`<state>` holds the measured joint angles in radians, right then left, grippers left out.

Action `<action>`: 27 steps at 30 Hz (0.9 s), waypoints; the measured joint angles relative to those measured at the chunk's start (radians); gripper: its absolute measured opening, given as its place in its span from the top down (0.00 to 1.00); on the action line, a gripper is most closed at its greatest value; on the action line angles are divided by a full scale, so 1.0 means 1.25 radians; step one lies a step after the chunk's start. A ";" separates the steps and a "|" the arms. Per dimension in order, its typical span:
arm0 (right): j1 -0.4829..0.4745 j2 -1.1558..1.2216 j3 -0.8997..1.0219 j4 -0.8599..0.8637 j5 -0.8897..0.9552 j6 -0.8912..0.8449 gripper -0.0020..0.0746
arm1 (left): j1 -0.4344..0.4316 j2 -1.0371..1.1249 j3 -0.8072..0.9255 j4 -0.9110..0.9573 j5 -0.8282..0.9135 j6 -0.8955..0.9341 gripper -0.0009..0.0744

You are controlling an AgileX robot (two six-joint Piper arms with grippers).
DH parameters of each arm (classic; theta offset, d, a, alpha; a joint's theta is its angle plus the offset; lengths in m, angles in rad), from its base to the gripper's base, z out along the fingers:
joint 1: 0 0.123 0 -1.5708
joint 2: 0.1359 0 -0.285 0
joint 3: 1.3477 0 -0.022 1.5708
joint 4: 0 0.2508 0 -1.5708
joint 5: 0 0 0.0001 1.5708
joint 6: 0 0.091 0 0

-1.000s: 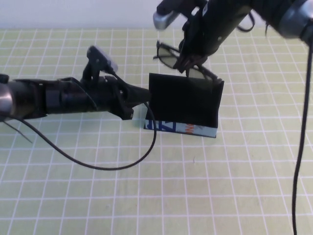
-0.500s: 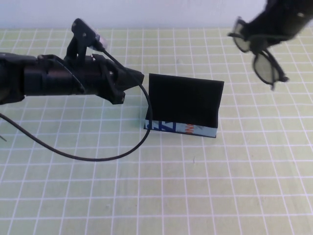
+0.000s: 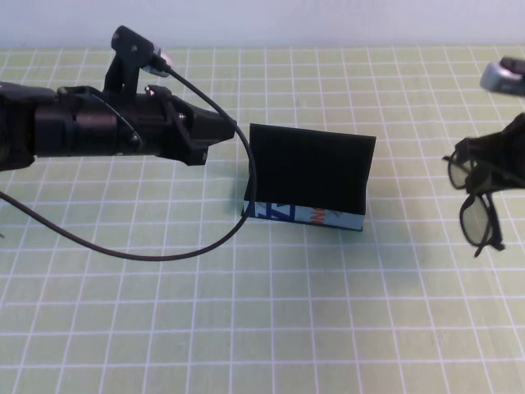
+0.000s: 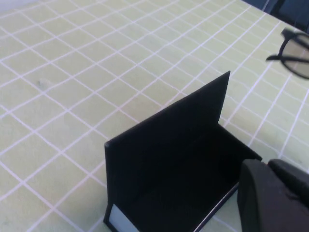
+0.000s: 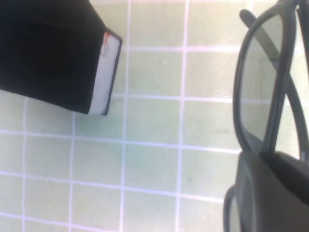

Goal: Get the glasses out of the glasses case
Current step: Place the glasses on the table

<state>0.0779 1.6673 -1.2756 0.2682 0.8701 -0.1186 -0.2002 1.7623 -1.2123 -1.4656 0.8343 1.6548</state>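
Observation:
The glasses (image 3: 475,219) hang clear of the glasses case over open mat (image 3: 437,231), so the robot's right gripper keeps lowering them until they touch the mat and then lets go.
The glasses case (image 3: 308,176) stands mid-table with its black lid upright and its light-blue strip (image 3: 303,215) facing me; the inside (image 4: 174,164) shows nothing in it. My right gripper (image 3: 496,164) is at the far right edge, well clear of the case, shut on the glasses. The black glasses (image 3: 480,217) hang from it above the mat, also seen as dark frames (image 5: 263,96) by its finger (image 5: 275,193). My left gripper (image 3: 228,131) is shut and hovers just off the lid's upper left corner, touching nothing; one of its fingers (image 4: 270,198) shows beside the case.
A green mat (image 3: 246,328) with a white grid covers the table. The left arm's black cable (image 3: 164,253) loops down onto the mat in front of the case's left side. A pale wall (image 3: 328,20) runs along the back.
My right gripper has carried the glasses from above the case's back edge out to the far right and lower. My left gripper has drawn back from the lid's left edge.

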 joint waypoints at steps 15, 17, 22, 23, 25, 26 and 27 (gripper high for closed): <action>0.000 0.181 0.016 0.161 -0.096 -0.137 0.97 | 0.000 0.000 0.000 0.065 -0.014 -0.040 0.99; 0.000 0.181 0.016 0.160 -0.096 -0.138 0.97 | 0.000 0.000 0.000 0.065 -0.014 -0.040 0.99; 0.000 0.183 0.016 0.141 -0.099 -0.140 0.86 | 0.000 0.000 0.000 0.067 -0.014 -0.040 0.99; 0.000 0.183 0.016 0.138 -0.099 -0.140 0.81 | 0.000 0.000 0.000 0.067 -0.014 -0.040 0.99; 0.000 0.183 0.016 0.137 -0.105 -0.140 0.71 | 0.000 0.000 0.000 0.067 -0.014 -0.041 0.99; 0.000 0.183 0.016 0.136 -0.107 -0.140 0.66 | 0.000 0.000 0.000 0.067 -0.014 -0.041 0.99; 0.000 0.183 0.016 0.133 -0.108 -0.140 0.63 | 0.000 0.000 0.000 0.067 -0.013 -0.041 0.99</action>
<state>0.0779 1.8958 -1.2557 0.4351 0.7349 -0.2932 -0.2002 1.7623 -1.2123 -1.3818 0.8182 1.6037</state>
